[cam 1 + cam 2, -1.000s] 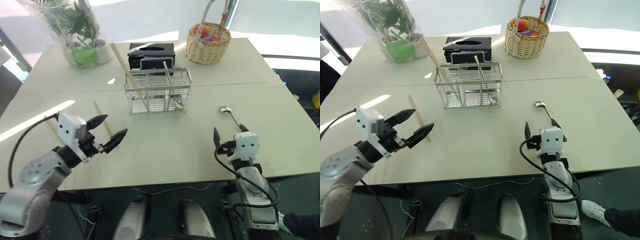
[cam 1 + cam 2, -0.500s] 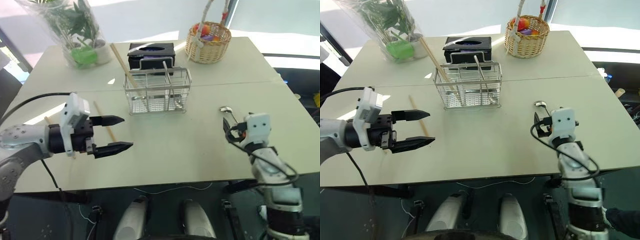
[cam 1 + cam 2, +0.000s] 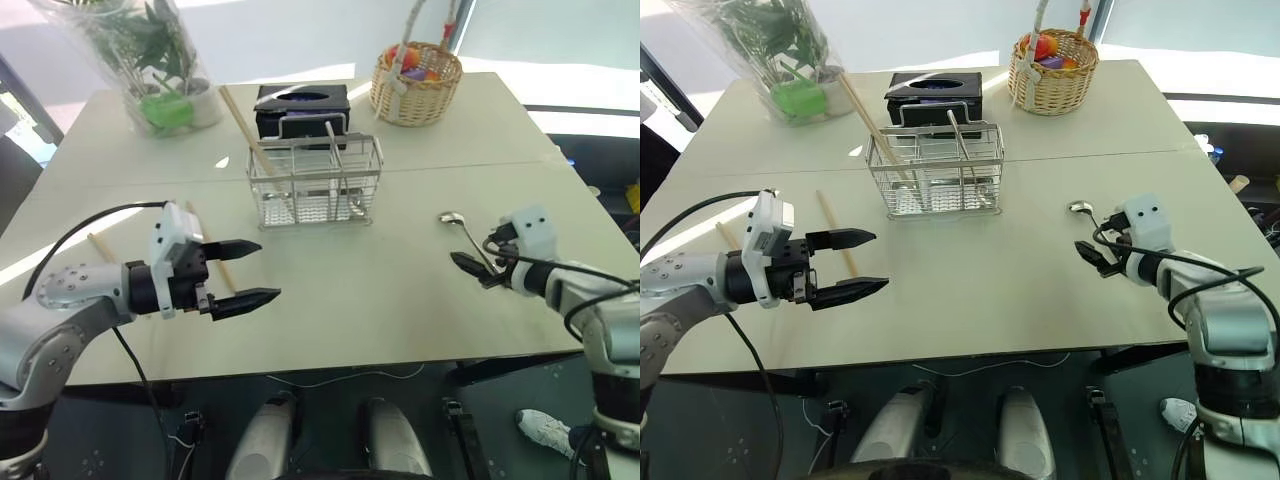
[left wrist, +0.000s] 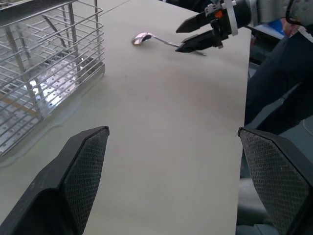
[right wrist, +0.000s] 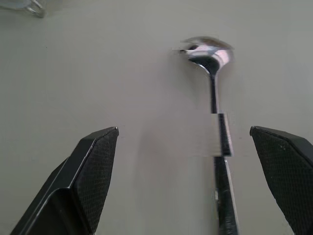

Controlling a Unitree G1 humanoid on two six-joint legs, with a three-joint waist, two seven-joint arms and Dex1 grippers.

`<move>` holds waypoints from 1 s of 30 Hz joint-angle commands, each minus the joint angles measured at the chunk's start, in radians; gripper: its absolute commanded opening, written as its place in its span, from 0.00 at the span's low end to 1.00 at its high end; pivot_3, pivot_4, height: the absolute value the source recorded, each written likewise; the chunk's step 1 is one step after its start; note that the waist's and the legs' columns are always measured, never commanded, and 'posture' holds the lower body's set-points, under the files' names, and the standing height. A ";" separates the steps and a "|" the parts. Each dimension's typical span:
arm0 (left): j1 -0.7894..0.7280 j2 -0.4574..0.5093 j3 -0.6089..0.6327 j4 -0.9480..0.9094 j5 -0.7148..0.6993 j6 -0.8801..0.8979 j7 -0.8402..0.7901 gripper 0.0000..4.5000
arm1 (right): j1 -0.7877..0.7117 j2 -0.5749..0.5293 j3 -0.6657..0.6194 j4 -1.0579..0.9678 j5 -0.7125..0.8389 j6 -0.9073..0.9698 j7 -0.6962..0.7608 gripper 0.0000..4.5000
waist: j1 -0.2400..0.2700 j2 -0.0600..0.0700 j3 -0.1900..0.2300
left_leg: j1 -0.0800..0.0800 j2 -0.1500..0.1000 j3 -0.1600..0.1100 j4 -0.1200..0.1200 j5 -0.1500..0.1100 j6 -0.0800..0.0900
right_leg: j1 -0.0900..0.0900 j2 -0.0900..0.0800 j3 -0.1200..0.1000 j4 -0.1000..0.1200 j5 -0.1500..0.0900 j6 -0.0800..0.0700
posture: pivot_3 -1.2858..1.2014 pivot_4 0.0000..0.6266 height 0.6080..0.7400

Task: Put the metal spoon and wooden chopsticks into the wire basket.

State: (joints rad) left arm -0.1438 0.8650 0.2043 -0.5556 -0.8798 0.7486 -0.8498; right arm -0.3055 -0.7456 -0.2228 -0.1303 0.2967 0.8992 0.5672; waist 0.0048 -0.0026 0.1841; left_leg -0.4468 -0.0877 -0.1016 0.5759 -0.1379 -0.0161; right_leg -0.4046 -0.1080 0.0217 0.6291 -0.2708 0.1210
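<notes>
The metal spoon's slim handle reaches farther than the wire basket's low side (image 3: 318,198), so the metal spoon's bowl (image 3: 451,217) should stay higher than the basket's rim when the robot lowers the spoon handle first.
The metal spoon (image 3: 452,219) lies on the table right of the wire basket (image 3: 315,195), bowl toward the far side. My right gripper (image 3: 472,255) hovers open at the spoon's handle end; in the right wrist view the handle (image 5: 218,142) runs between its fingers, closer to one. Two wooden chopsticks lean inside the basket. One chopstick (image 3: 197,220) lies flat on the table left of the basket, another (image 3: 100,247) farther left. My left gripper (image 3: 268,269) is open and empty, just above the near end of the first flat chopstick, pointing right.
Behind the wire basket stands a black tissue box (image 3: 300,103). A round wicker basket (image 3: 415,85) sits at the far right corner, a wrapped plant (image 3: 150,60) at the far left. The table's front edge runs close under both arms.
My right arm swung out to the right and lifted, turning its open gripper to face the spoon's handle. My left gripper turned to point rightward. Spoon, chopsticks and basket stayed put.
</notes>
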 commanded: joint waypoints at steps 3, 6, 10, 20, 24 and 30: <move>0.026 -0.007 0.042 -0.065 -0.007 -0.016 0.030 0.99 | -0.132 -0.030 0.043 0.240 -0.020 -0.120 0.079 0.99 | -0.001 0.000 0.000 | 0.000 0.000 0.000 0.000 0.000 0.000 | 0.000 0.000 0.000 0.000 0.000 0.000 | 0.52 0.24 1.00; 0.035 -0.010 0.044 -0.079 -0.006 -0.015 0.046 0.99 | -0.197 -0.010 0.073 0.371 -0.031 -0.160 0.102 0.99 | -0.002 0.000 0.000 | 0.000 0.000 0.000 0.000 0.001 0.002 | 0.000 0.000 0.000 0.000 0.000 0.000 | 0.52 0.24 1.00; 0.036 -0.011 0.048 -0.085 -0.003 -0.015 0.066 0.99 | -0.241 0.010 0.118 0.475 -0.053 -0.219 0.131 0.99 | -0.001 0.000 0.000 | 0.000 0.000 0.000 0.000 0.002 0.002 | 0.000 0.001 0.000 0.000 0.000 0.000 | 0.52 0.24 1.00; 0.013 -0.017 0.056 -0.090 -0.012 -0.011 0.113 1.00 | -0.274 0.051 0.148 0.605 -0.094 -0.298 0.162 0.57 | -0.017 -0.003 -0.001 | 0.003 0.000 0.000 0.001 0.001 0.002 | 0.004 0.004 0.000 0.000 0.000 0.000 | 0.52 0.24 1.00; 0.015 -0.015 0.060 -0.087 -0.013 -0.013 0.114 1.00 | -0.267 0.048 0.149 0.589 -0.097 -0.289 0.174 0.13 | -0.019 -0.003 -0.001 | 0.003 0.001 -0.001 0.001 0.001 0.002 | 0.003 0.005 0.000 0.000 0.000 0.000 | 0.52 0.24 1.00; 0.014 -0.015 0.056 -0.081 -0.013 -0.015 0.108 1.00 | -0.273 0.045 0.143 0.570 -0.100 -0.276 0.173 0.01 | -0.018 -0.003 -0.001 | 0.003 0.001 -0.001 0.001 0.001 0.002 | 0.003 0.005 0.000 0.000 0.000 0.000 | 0.52 0.24 1.00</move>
State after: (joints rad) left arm -0.1213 0.8433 0.2244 -0.6137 -0.8834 0.7495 -0.7377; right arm -0.5839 -0.7056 -0.0916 0.4556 0.1982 0.6063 0.7313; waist -0.0136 -0.0057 0.1826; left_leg -0.4434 -0.0870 -0.1023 0.5764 -0.1366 -0.0141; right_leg -0.4013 -0.1035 0.0217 0.6294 -0.2707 0.1213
